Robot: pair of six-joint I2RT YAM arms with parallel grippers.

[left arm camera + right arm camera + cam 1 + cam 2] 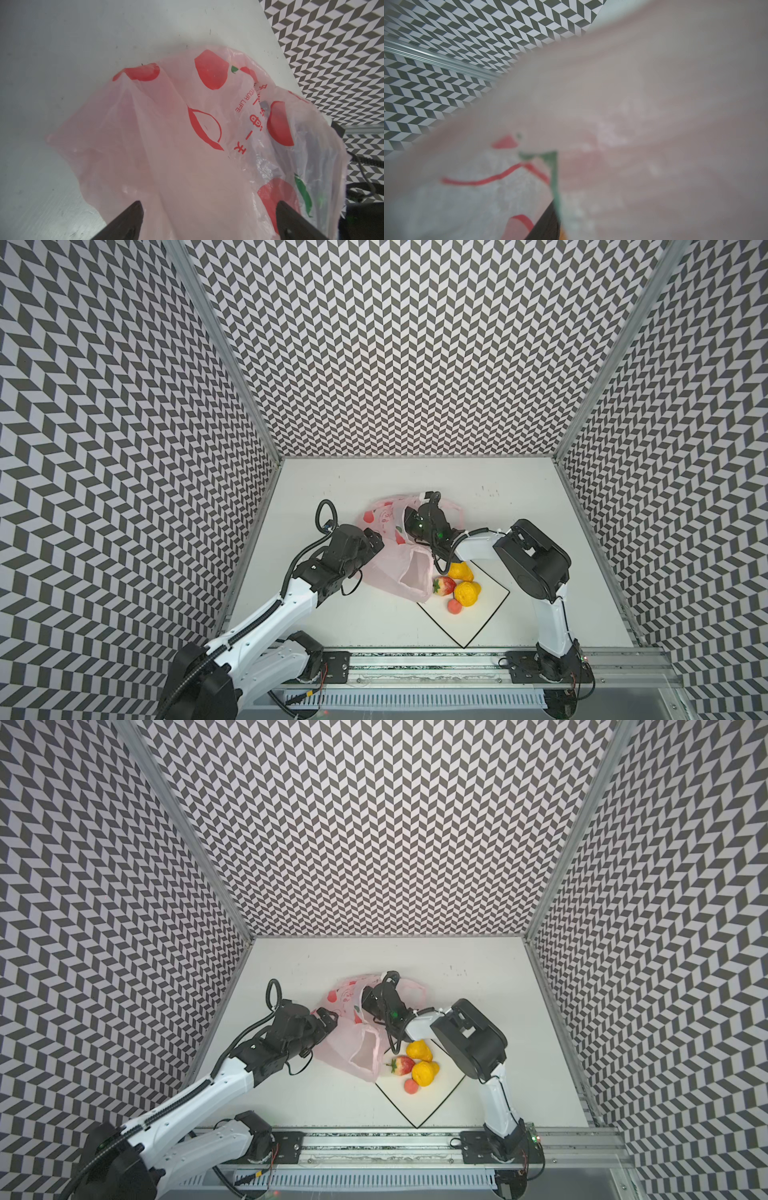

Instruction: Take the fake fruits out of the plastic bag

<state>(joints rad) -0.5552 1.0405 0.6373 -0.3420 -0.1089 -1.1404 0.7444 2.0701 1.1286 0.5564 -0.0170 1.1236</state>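
Observation:
Next, my left gripper pinches the bag's side (208, 212) and pulls it back before my right gripper takes a fruit, because the bag's slack film (640, 120) is covering my right gripper.
The pale-pink plastic bag (386, 568) (340, 1052) lies crumpled mid-table, its mouth facing the plate. Out of the bag, on the white plate (478, 622), sit two yellow-orange fruits (460, 571) (467, 593), a strawberry (444, 585) and a pink peach (454, 606). My left gripper (376, 541) (209, 207) is open, its fingers (133, 218) spread wide over the bag's film (176, 145). My right gripper (409, 520) is at the bag's far rim. Blurred bag film (654, 104) covers the right wrist view; only one dark finger (548, 222) shows.
The black-rimmed plate lies as a diamond right of the bag, its left corner under the bag's edge. Chevron-patterned walls (124, 489) close in the table on three sides. A metal rail (415, 659) with both arm bases runs along the front edge.

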